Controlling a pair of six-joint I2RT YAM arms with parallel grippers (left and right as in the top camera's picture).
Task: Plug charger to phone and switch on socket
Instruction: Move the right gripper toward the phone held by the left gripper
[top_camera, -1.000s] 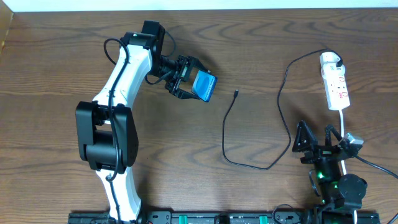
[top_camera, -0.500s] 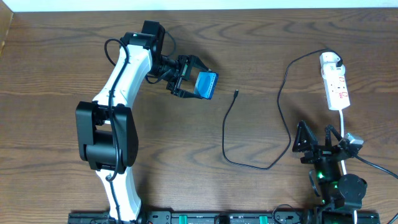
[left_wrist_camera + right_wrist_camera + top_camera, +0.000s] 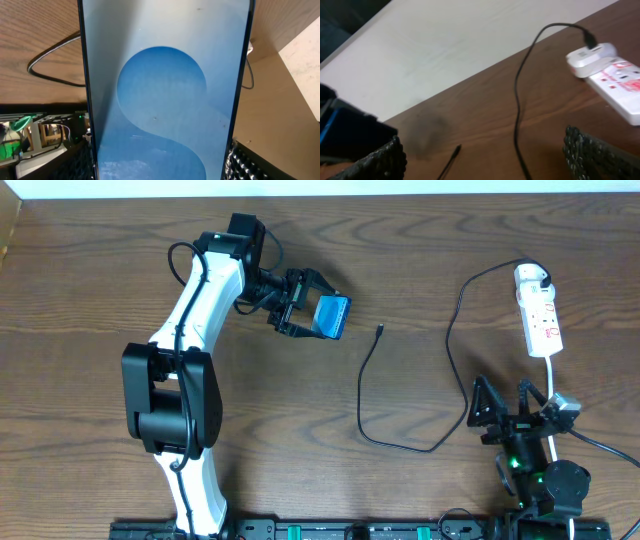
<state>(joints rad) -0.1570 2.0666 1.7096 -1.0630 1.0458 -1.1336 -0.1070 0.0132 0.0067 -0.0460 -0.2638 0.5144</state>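
Observation:
The phone's loose end [image 3: 332, 316] sticks out clear of my left gripper, so my right gripper should go on moving toward that end before its fingers close on the phone's outer edge [image 3: 345, 319].
My left gripper [image 3: 305, 315] is shut on the phone [image 3: 330, 317], a slim phone with a bright blue screen, held off the table left of centre. The screen fills the left wrist view [image 3: 165, 95] between the two fingers. The charger, a thin black cable [image 3: 372, 420], lies in a loop on the table; its small connector tip [image 3: 380, 331] lies right of the phone and its white plug [image 3: 530, 277] sits in the socket [image 3: 542, 320], a white power strip with red markings at the far right. The right wrist view shows the tip [image 3: 456, 149], cable [image 3: 518, 105] and socket [image 3: 615, 85]. My right gripper [image 3: 512, 414] is open and empty, near the front right.
The strip's white cord [image 3: 552, 370] runs from the strip toward my right arm. The wooden table's back edge meets a white surface [image 3: 470, 45]. A black rail [image 3: 330, 530] runs along the front edge.
My left gripper has turned the phone slightly and shifted it a little to the right. The right gripper has barely moved.

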